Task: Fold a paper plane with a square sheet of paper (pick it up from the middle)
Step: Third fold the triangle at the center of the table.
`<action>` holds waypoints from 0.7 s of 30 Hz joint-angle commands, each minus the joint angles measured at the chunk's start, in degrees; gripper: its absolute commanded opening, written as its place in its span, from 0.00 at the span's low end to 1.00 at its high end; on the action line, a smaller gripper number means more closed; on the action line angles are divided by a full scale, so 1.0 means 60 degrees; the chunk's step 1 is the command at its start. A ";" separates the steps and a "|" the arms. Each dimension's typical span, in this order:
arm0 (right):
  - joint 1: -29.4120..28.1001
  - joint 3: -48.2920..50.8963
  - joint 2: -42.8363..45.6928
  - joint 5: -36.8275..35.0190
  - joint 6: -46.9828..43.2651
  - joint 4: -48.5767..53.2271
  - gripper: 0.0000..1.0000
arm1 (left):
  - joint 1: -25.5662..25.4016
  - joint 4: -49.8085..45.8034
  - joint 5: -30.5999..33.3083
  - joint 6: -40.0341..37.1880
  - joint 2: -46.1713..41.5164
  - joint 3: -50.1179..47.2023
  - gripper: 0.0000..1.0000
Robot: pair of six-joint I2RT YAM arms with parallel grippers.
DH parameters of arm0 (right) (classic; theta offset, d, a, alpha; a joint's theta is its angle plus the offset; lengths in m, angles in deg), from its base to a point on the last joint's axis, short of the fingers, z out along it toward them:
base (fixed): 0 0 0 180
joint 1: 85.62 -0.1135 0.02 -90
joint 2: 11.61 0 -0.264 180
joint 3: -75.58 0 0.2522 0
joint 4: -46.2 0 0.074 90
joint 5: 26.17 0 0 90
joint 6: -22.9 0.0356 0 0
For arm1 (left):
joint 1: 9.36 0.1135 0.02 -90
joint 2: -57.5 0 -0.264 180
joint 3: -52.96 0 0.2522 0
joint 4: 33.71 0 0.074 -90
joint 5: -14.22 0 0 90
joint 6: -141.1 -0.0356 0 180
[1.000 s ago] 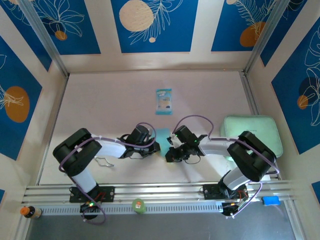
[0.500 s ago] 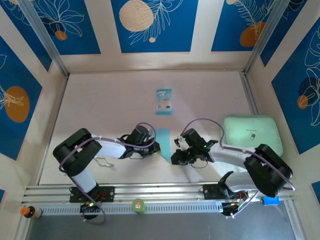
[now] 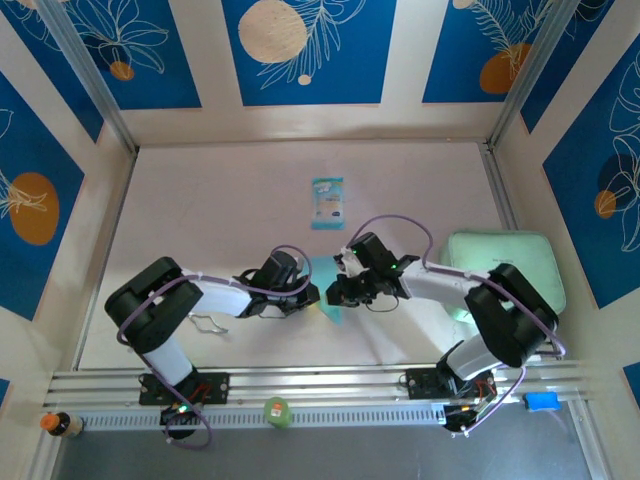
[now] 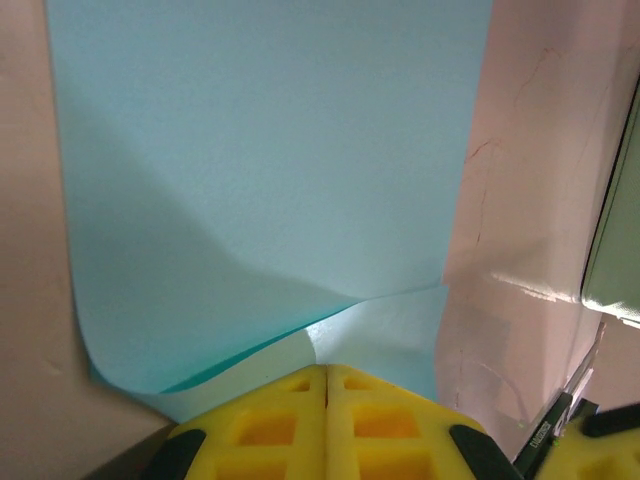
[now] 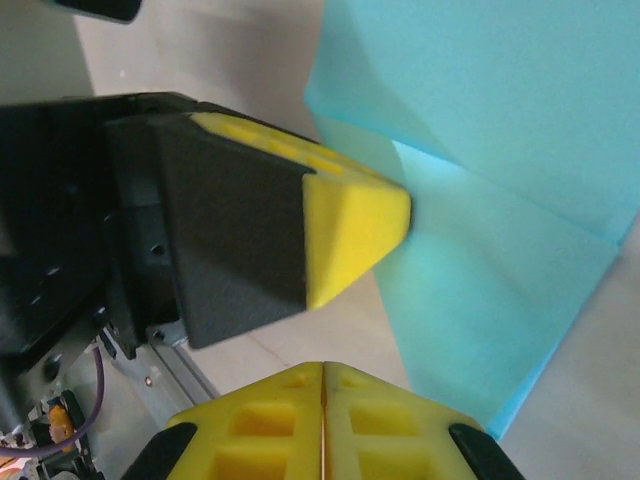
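Note:
The flap's edge [image 4: 245, 352] curves up over the sheet's lower layer, so the robot's right gripper should hold down the sheet's near point [image 3: 333, 315] before the left gripper lifts away.
The square sheet of paper [image 4: 260, 150] is light blue and lies on the table, partly folded, with one flap raised over a lower layer. In the top view the paper [image 3: 335, 312] shows between the two gripper heads. My left gripper [image 4: 326, 368] is shut, its yellow tips pressed down at the sheet's near edge where the flap begins; it sits left of the sheet in the top view [image 3: 312, 297]. My right gripper [image 5: 323, 366] is shut with nothing in it, over bare table beside the paper [image 5: 500, 150], close to the left gripper's fingertips [image 5: 355, 225]. From above, the right gripper [image 3: 337, 294] is just right of the left one.
A teal-and-white packet [image 3: 327, 202] lies further back on the table. A pale green pad [image 3: 510, 262] sits at the right, under the right arm's elbow. A thin wire shape [image 3: 205, 323] lies by the left arm. Walls close in the table on three sides.
The right gripper swung out to the right and came back in towards the paper, ending close beside the left gripper. The left arm has stayed where it was.

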 commanded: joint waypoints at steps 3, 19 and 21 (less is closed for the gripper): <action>-0.0200 -0.0385 -0.0815 0.0349 -0.0151 -0.0013 0.09 | -0.0004 -0.0631 0.0289 -0.0185 -0.0062 -0.0167 0.00; 0.0063 0.0556 -0.1438 -0.0214 0.0201 0.0509 0.04 | -0.0007 -0.1770 0.0201 -0.1296 -0.0721 0.0826 0.01; 0.0062 0.0523 -0.1435 -0.0272 0.0201 0.0564 0.03 | -0.0053 -0.1774 0.0175 -0.1111 -0.0825 0.0819 0.01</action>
